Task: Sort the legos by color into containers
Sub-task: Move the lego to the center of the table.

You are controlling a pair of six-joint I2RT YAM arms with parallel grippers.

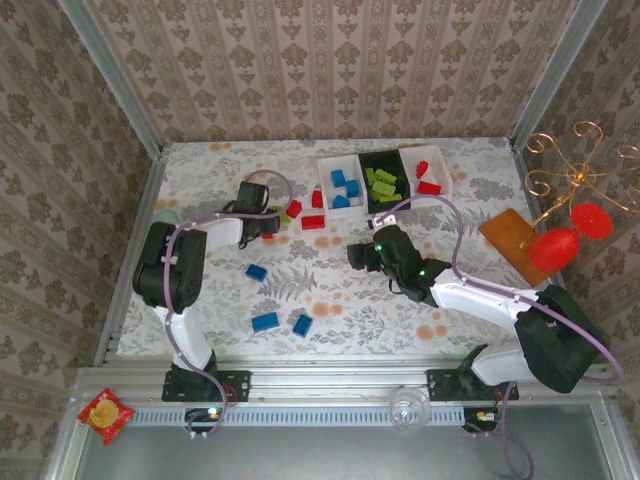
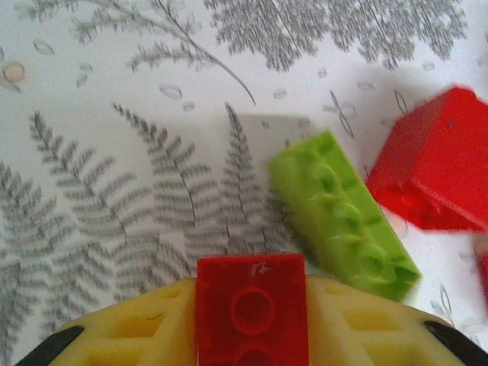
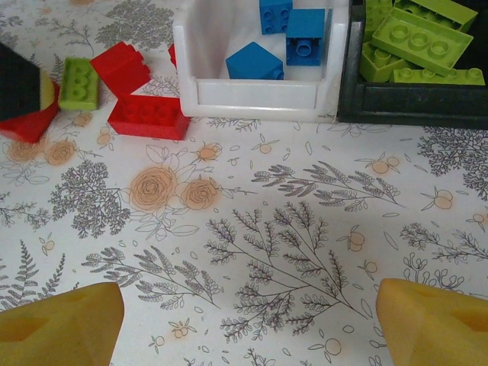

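Observation:
The robot's left gripper is holding the red lego far from the red legos' tray [image 1: 425, 172], so it should put the lego down on the open cloth [image 1: 318, 268] for the right gripper to pick up.
My left gripper [image 1: 263, 222] [image 2: 252, 329] is shut on a red lego [image 2: 252, 309], held between its yellow fingers [image 2: 130, 328] just above the cloth. A lime green lego [image 2: 343, 217] and another red lego [image 2: 435, 171] lie just beyond it. My right gripper [image 1: 358, 256] [image 3: 248, 328] hangs open over bare cloth, with nothing between its fingers. The containers stand at the back: a white tray [image 1: 325, 168] [image 3: 255, 95] holding blue legos [image 3: 293, 34], a black tray [image 1: 364, 160] [image 3: 412, 103] holding green ones [image 3: 415, 38], and a white tray [image 1: 443, 165] holding red ones [image 1: 428, 186]. Three blue legos [image 1: 265, 321] lie loose at front left.
Loose red legos [image 3: 149, 117] and a green one [image 3: 78, 82] lie left of the trays. An orange block [image 1: 515, 240] and red ornaments on gold wire [image 1: 570, 235] stand at the right. Metal posts and papered walls close in the table.

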